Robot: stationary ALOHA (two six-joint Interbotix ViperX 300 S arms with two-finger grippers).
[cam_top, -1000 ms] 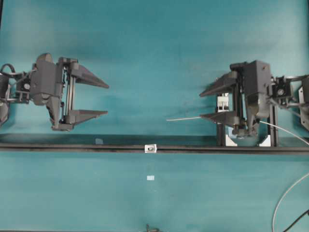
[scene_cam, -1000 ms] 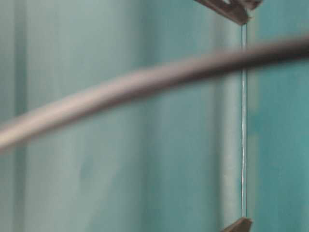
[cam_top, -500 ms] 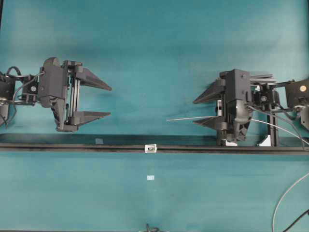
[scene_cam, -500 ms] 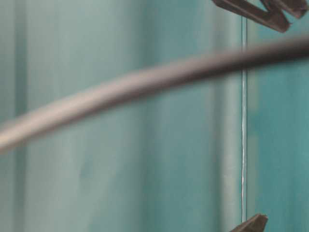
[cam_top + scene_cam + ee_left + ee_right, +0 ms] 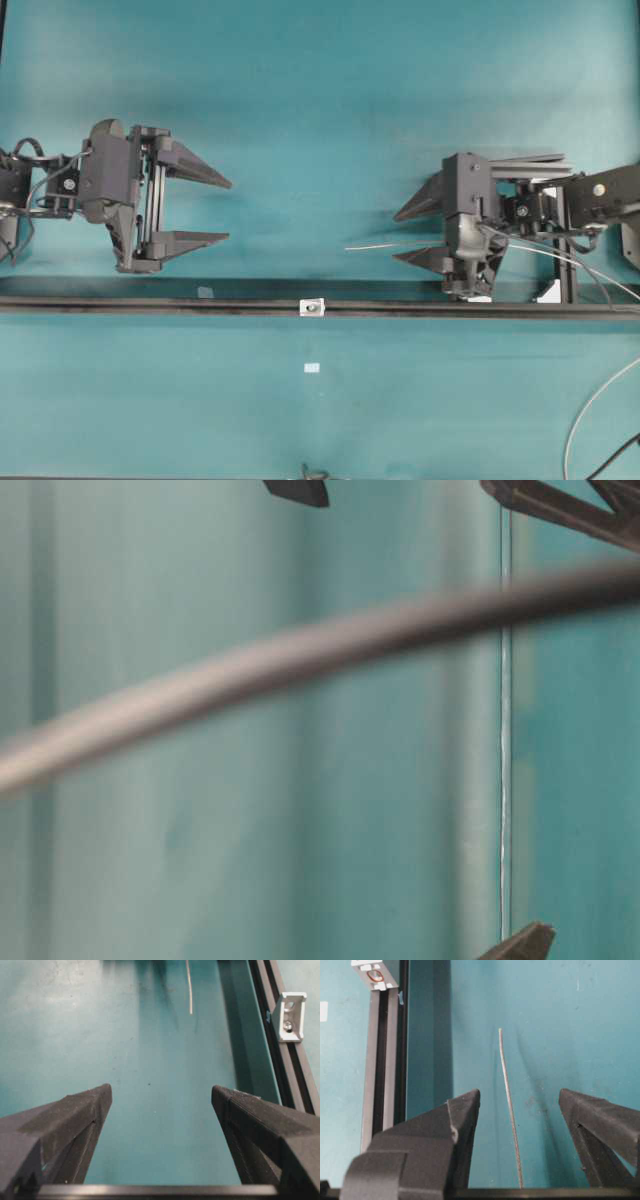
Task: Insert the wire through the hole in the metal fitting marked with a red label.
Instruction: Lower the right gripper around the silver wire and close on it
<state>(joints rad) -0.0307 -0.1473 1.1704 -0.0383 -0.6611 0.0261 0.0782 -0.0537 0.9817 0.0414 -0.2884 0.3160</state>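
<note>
I see the wire's loose end (image 5: 501,1033) sticking straight out, clear of its shadow, so the thin silver wire (image 5: 509,1096) will stay straight when I push it through the fitting.
The thin silver wire (image 5: 370,245) is held up above the teal table, its free end pointing left. In the right wrist view the wire (image 5: 509,1105) runs up between the fingers of my right gripper (image 5: 520,1094), which is open and touches it on neither side. Overhead, the right gripper (image 5: 396,238) straddles the wire just behind its tip. The metal fitting (image 5: 313,307), a tiny silvery block, sits on the black rail; its hole (image 5: 375,975) is ringed in red. My left gripper (image 5: 226,211) is open and empty, far left of the wire's tip (image 5: 190,1007). The fitting (image 5: 290,1017) shows right of it.
A long black rail (image 5: 150,305) crosses the table below both grippers. A black-framed stand with white feet (image 5: 547,292) is behind the right gripper. A small white patch (image 5: 312,368) lies below the rail. A blurred cable (image 5: 300,655) crosses the table-level view.
My right gripper has moved left and tipped downward, so the wire now lies between its open fingers. The left arm shifted slightly at first, then held still.
</note>
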